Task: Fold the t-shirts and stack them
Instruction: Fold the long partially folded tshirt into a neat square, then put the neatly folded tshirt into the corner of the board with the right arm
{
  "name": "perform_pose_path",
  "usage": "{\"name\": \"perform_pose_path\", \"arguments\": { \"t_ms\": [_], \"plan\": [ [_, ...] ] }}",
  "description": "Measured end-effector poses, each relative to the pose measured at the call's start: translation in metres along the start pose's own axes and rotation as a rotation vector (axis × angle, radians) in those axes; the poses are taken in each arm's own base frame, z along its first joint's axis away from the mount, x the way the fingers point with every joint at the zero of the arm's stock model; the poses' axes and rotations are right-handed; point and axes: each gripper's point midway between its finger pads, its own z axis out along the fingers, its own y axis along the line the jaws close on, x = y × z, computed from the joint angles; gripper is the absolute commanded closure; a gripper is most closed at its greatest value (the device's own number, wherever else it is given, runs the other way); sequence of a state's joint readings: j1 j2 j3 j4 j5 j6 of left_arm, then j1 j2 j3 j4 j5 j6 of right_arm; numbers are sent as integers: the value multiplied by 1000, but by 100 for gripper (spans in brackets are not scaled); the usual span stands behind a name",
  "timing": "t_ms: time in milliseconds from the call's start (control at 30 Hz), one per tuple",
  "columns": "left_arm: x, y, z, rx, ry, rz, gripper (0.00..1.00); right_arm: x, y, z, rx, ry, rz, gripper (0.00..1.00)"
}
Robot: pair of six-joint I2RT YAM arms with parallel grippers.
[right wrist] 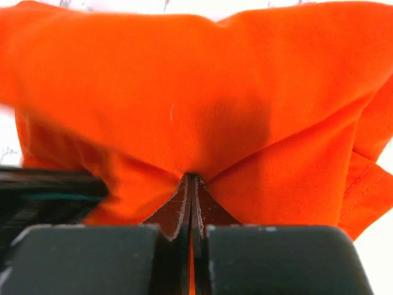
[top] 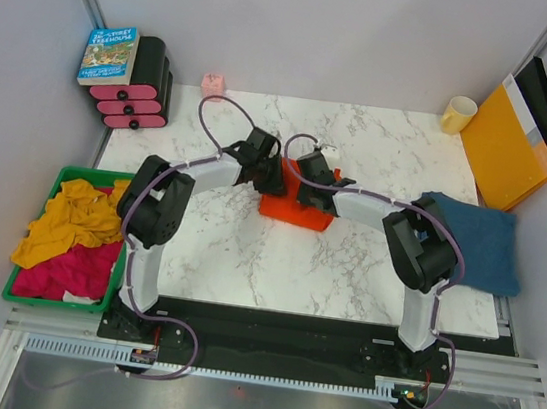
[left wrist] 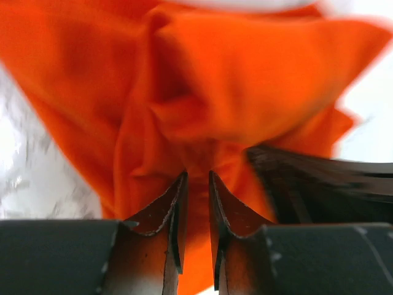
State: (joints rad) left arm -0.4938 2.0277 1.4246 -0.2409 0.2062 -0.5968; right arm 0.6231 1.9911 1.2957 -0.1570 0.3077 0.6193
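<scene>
My left gripper and right gripper should pull the orange-red t-shirt's fold (left wrist: 245,77) toward the table's near edge (top: 279,276) to flatten it before they let go, because the fold bulges out past my grippers' fingers.
A bright orange-red t-shirt (top: 296,211) lies bunched at the middle of the marble table, with both grippers meeting over its middle. My left gripper (top: 273,176) comes in from the left. Its jaws (left wrist: 196,175) stand a narrow gap apart, with a fold of the orange cloth (left wrist: 245,80) gathered between the tips. My right gripper (top: 304,182) is shut tight (right wrist: 191,177) on a thin pinch of the same shirt (right wrist: 184,92). A dark denim-blue t-shirt (top: 477,241) lies folded to a rough square at the table's right edge.
A green bin (top: 56,176) of yellow and pink clothes sits left of the table. A book (top: 109,54) on a black-and-pink stack (top: 134,97) stands at the back left. A small pink object (top: 214,84), a yellow mug (top: 458,114) and an orange-yellow envelope (top: 505,144) line the back.
</scene>
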Motion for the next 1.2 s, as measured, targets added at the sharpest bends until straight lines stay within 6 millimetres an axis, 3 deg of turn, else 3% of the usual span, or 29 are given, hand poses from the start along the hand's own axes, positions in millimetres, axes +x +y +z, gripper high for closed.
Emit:
{"name": "perform_pose_path", "arguments": {
  "t_ms": [133, 467, 533, 567, 600, 700, 767, 833, 867, 967, 1067, 1200],
  "plan": [
    [44, 18, 1, -48, 49, -2, 75, 16, -1, -14, -13, 7, -8, 100],
    [117, 29, -56, -101, 69, 25, 75, 80, 8, -70, -64, 81, -80, 100],
    [126, 32, -68, -105, 66, 21, 75, 92, 8, -81, -73, 95, -94, 96],
    [130, 33, -75, -106, 62, 19, 75, 97, 7, -87, -79, 103, -99, 92],
    [134, 35, -81, -109, 58, 16, 72, 102, 6, -93, -81, 109, -104, 78],
    [133, 34, -97, -108, 34, 12, 64, 99, 4, -101, -77, 101, -104, 47],
    [125, 29, -103, -96, 3, 14, 63, 89, 5, -106, -69, 85, -119, 44],
    [115, 21, -109, -82, -23, 16, 63, 74, 12, -109, -73, 56, -120, 52],
    [108, 15, -111, -71, -39, 17, 65, 64, 17, -111, -80, 35, -120, 71],
    [85, -5, -117, -32, -90, 23, 71, 38, 32, -117, -104, -27, -121, 92],
    [67, -20, -114, -5, -122, 29, 74, 29, 35, -119, -105, -51, -123, 97],
    [60, -23, -88, -17, -99, 37, 76, 30, 31, -119, -88, -50, -120, 98]
  ]
}}
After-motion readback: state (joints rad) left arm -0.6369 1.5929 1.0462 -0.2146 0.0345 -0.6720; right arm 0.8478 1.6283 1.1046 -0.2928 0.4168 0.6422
